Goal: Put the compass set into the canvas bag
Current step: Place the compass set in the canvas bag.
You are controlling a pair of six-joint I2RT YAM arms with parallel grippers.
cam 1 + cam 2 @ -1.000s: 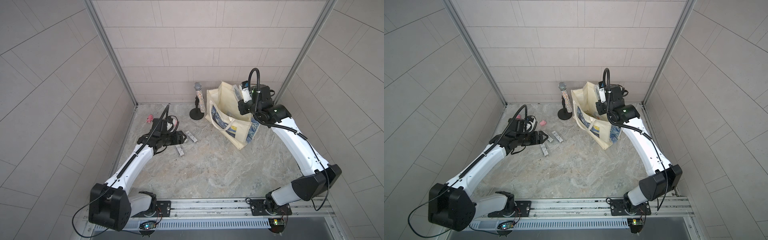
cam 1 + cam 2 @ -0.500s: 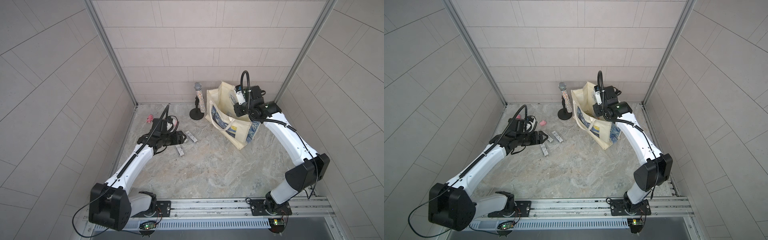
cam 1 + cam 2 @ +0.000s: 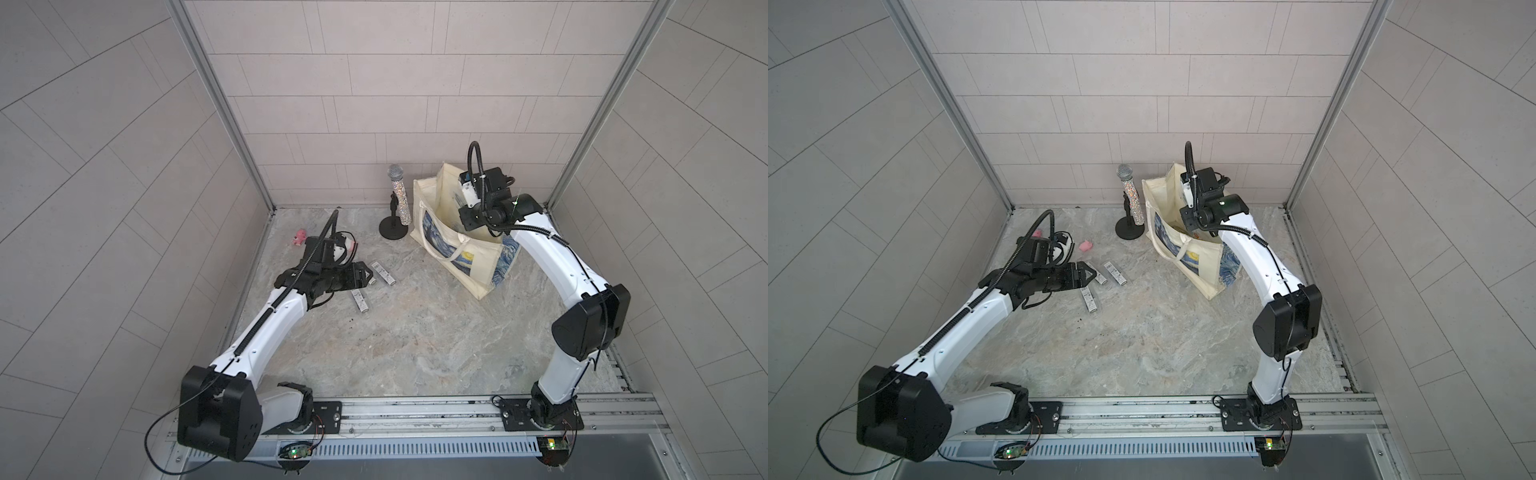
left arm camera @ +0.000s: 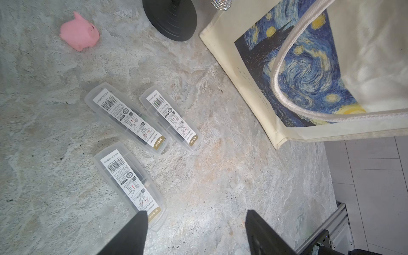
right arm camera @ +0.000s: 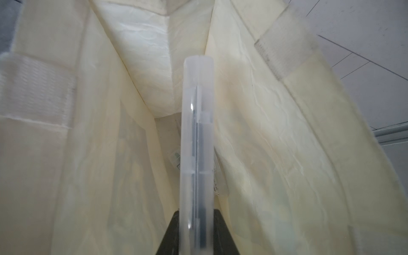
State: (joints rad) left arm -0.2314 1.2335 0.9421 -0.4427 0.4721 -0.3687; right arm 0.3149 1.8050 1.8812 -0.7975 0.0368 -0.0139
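Observation:
I should keep lowering the compass set case with my right gripper, as it is clear of both cream sides of the bag, until it is near the bag's bottom. I should let go of it there.
The canvas bag stands open at the back right, cream with a blue-and-yellow swirl print. My right gripper is shut on a clear plastic compass set case. It holds the case on edge over the bag's open mouth, pointing down into the cream inside. In a top view this case shows as white above the rim. Three more compass set cases lie on the floor. My left gripper hovers open beside the nearest one and holds nothing.
A glittery microphone stands on a black round base just left of the bag. Near the left wall lies a pink pig toy. Tiled walls close the back and both sides. Part of another clear case shows at the bag's bottom.
My right arm has swung left with the case, from the bag's right rim to over its open mouth. The left arm has stayed where it was.

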